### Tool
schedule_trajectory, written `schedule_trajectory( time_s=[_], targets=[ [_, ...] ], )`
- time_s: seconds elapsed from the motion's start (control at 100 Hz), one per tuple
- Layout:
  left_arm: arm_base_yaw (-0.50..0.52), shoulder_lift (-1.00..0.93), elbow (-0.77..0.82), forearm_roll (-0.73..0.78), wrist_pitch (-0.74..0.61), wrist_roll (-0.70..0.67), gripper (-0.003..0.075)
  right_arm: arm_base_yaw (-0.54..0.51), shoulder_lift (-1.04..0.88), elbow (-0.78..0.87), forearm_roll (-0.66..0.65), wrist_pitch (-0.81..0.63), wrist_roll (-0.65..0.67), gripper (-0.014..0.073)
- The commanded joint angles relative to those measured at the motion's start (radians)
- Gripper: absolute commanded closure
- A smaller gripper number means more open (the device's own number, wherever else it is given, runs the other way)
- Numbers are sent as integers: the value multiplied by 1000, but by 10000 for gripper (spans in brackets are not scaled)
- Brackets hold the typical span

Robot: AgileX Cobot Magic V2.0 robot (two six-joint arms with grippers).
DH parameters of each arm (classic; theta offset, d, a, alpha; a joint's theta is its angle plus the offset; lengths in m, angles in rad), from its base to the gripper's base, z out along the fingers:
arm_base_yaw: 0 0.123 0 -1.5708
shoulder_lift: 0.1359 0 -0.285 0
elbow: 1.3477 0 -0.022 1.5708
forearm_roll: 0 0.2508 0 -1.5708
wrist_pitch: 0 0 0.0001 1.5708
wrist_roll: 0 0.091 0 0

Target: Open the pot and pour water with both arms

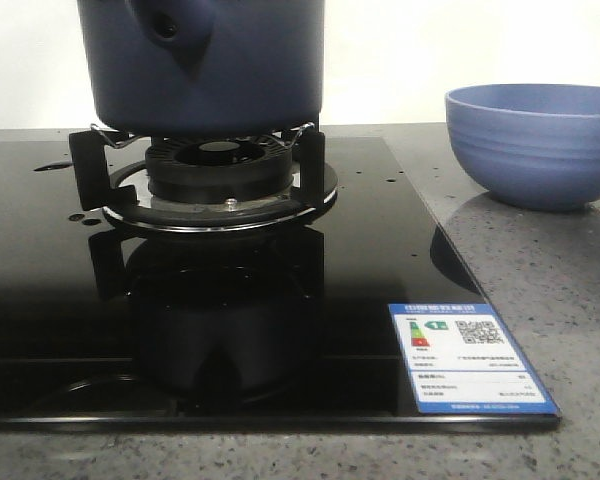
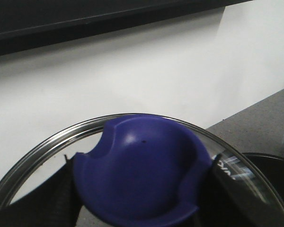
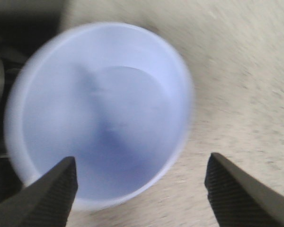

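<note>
The robot's left gripper is holding the glass lid [image 2: 232, 168] off the pot, so its right gripper should take the periwinkle bowl by its rim [image 3: 154, 182] and lift it over to pour.
The dark navy pot [image 1: 220, 70] stands on the gas burner [image 1: 220, 180], its stub handle with a round hole [image 1: 165, 25] pointing toward the camera. Its top is cut off by the front view. My left gripper [image 2: 142, 189] is shut on the blue knob [image 2: 142, 175] of a glass lid with a steel rim [image 2: 47, 142], held in the air in front of a white wall. My right gripper [image 3: 139, 182] is open and empty, hovering above the periwinkle bowl [image 3: 99, 113], which holds clear water. Neither gripper shows in the front view.
The black glass cooktop [image 1: 60, 300] carries a blue energy label [image 1: 470, 355] at its front right corner. The periwinkle bowl [image 1: 535, 140] sits on the speckled grey counter [image 1: 550, 270] to the right of the stove. A white wall is behind.
</note>
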Motion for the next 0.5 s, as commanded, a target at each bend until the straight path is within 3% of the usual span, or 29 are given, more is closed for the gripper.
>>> schedule_trajectory(
  time_s=[0.0,0.21,0.33,0.49],
  targets=[
    [2,-36,-40,-91,-13,-13,366,-30,61,-66,-23,0,2,81],
    [2,-36,-40,-91,-14,-13,366,-45,222,-85,-5,-28,2,122],
    [2,-36,-40,-91,-20,-13,366,-45,273,-85,11,-33,2,309],
    [2,-36,-40,-91,-23,-13,366,-45,273,-85,16,-33,-4,626]
  ],
)
